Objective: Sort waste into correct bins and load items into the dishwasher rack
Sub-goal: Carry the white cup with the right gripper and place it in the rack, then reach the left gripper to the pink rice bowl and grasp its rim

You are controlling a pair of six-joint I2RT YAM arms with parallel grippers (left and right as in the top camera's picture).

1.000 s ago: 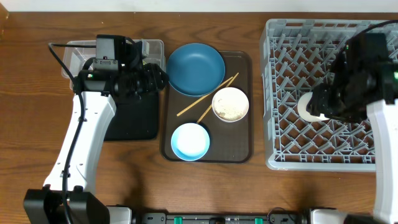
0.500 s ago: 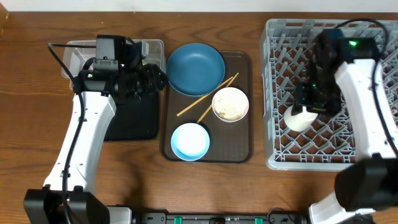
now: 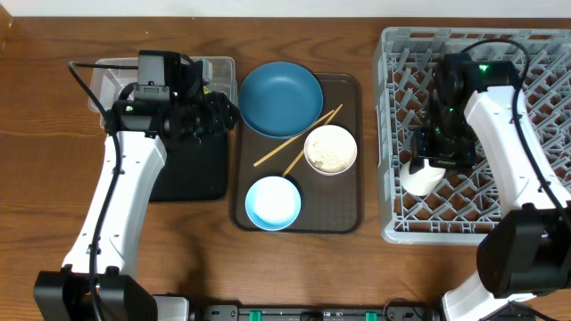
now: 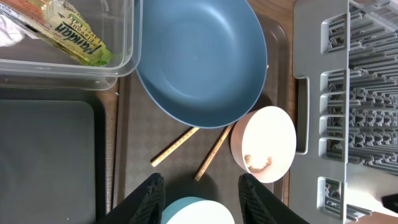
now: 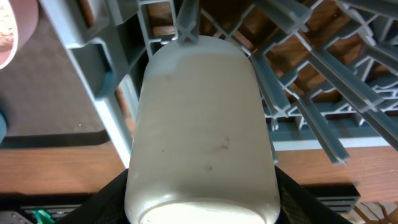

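Rice scraps (image 3: 332,152) are in the cream bowl, so my left gripper should carry the bowl over the black tray (image 3: 189,176) before the bowl goes into the grey dishwasher rack.
My right gripper (image 3: 428,169) is shut on the small white cup (image 3: 419,177), which fills the right wrist view (image 5: 202,124), and holds it over the front left part of the grey dishwasher rack (image 3: 535,234). My left gripper (image 4: 200,199) is open and empty above the brown tray. On that tray lie the large dark blue bowl (image 3: 280,97), the cream bowl (image 3: 331,149) with rice scraps, the small light blue bowl (image 3: 273,202) and two chopsticks (image 3: 299,138). The yellow-green wrapper (image 4: 74,34) and a bit of white tissue (image 4: 9,28) lie in the clear tub (image 3: 219,67). The black tray (image 3: 192,174) lies in front of it.
The brown serving tray (image 3: 350,218) sits between the bins and the rack. The rack's pegs stand close around the cup. Bare wooden table (image 3: 312,267) lies along the front.
My right arm has come down over the rack, lowering the white cup towards the rack's front left corner. The left arm has not moved.
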